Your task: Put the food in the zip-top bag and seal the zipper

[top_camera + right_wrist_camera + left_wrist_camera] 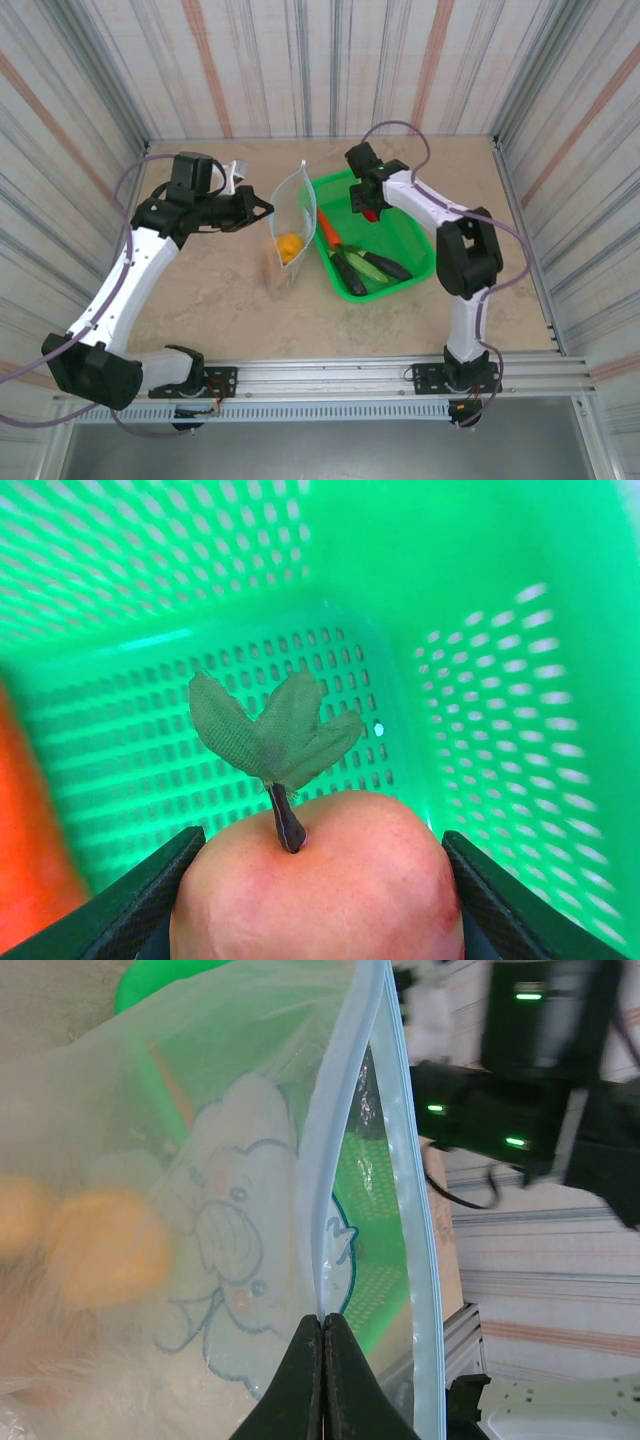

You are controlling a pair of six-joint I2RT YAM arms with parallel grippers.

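I have fingers on both sides of the peach-red fruit (pixel 320 892) and the zip-top bag is open, so I should keep lifting with my right gripper and let it go over the bag's opening (pixel 294 216).
The zip-top bag (pixel 290 235) stands upright left of the basket, its mouth held open. My left gripper (pixel 323 1318) is shut on the bag's near lip at the pale-blue zipper (pixel 335 1110). An orange round fruit (pixel 105 1245) lies inside the bag (pixel 230 1160). Down in the green basket (pixel 500 630), my right gripper (pixel 320 835) has a finger pressed against each side of a peach-red fruit (pixel 320 890) with a dark stem and green leaves. An orange carrot (pixel 327 228), a green cucumber (pixel 375 262) and dark long pieces (pixel 350 272) lie in the basket.
The green mesh basket (pixel 420 225) sits right of the bag, almost touching it. Corrugated walls close in the table on three sides. An aluminium rail runs along the near edge by the arm bases. Bare tabletop lies in front of the bag and basket.
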